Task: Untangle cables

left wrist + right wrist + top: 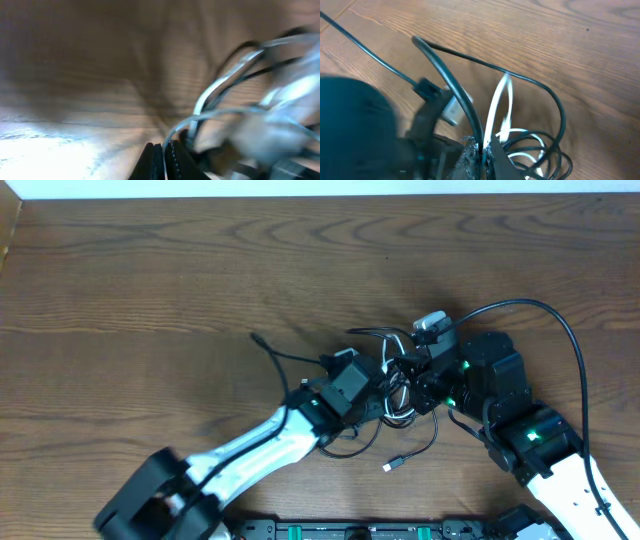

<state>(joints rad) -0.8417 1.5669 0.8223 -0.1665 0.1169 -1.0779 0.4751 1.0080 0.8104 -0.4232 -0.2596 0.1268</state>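
Observation:
A black cable together with a white cable [483, 131] is pinched in my right gripper. Next, my right gripper opens and backs away before it reaches into the tangle [398, 395].
The cables [402, 402] lie as a tangle of white and black cords at the table's middle. One black end [256, 338] trails off to the left, and a plug end [390, 466] lies toward the front. My left gripper [384, 388] reaches into the tangle from the left. In the blurred left wrist view it [164, 156] is shut on a white cable [210, 92]. My right gripper [420, 383] meets the tangle from the right. Seen in the right wrist view, it [485, 152] is shut on a white cable [497, 107] and a black cable [455, 85] side by side.
The right arm's thick black cable [560, 330] arcs over the table at the right. A black base bar [360, 530] runs along the front edge. Bare wooden tabletop [150, 270] spreads to the left and back. The two wrists stand close together.

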